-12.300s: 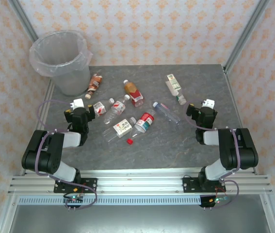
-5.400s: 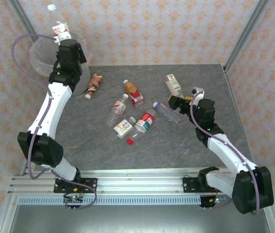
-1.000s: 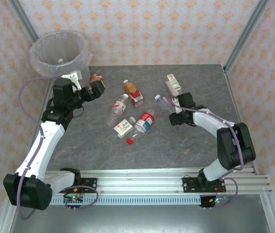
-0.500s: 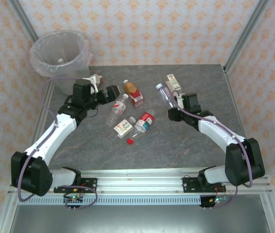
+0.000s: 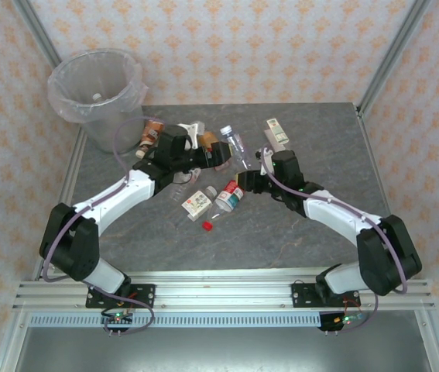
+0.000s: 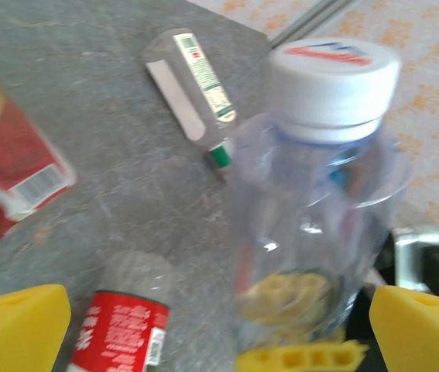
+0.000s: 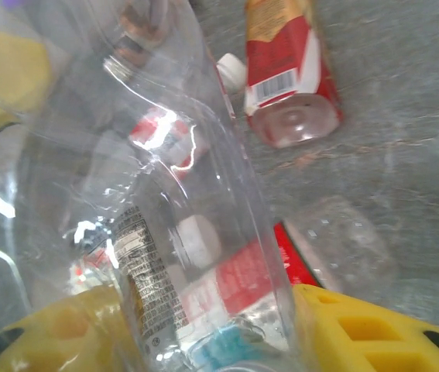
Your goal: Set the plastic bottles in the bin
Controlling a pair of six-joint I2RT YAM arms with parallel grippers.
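Note:
The robot's right gripper is holding the clear bottle, but the bin (image 5: pixel 99 89) is too far away for it to reach, so the left gripper should grab the bottle by the white cap end (image 5: pixel 226 131).
My right gripper (image 5: pixel 244 172) is shut on a clear plastic bottle (image 5: pixel 234 147) with a white cap and holds it tilted above the table's middle. In the right wrist view that clear bottle (image 7: pixel 165 201) sits between the yellow fingers (image 7: pixel 358 333). My left gripper (image 5: pixel 213 153) is open right beside it. In the left wrist view the clear bottle (image 6: pixel 312 225) stands between the spread yellow fingertips (image 6: pixel 424 325), closer to the right one. The bin (image 5: pixel 95 93) stands at the far left corner with one bottle (image 5: pixel 97 97) inside.
Several bottles lie on the grey table: a brown one (image 5: pixel 149 136) beside the bin, a white-and-red labelled one (image 5: pixel 196 203), a red-labelled one (image 5: pixel 231 194), a green-labelled one (image 5: pixel 277 133) and an amber one (image 7: pixel 289 70). A red cap (image 5: pixel 207 225) is on the red-labelled bottle.
My right gripper has carried the clear bottle up and to the left, toward the table's middle. My left arm has swung right from beside the bin until its open jaws meet that bottle.

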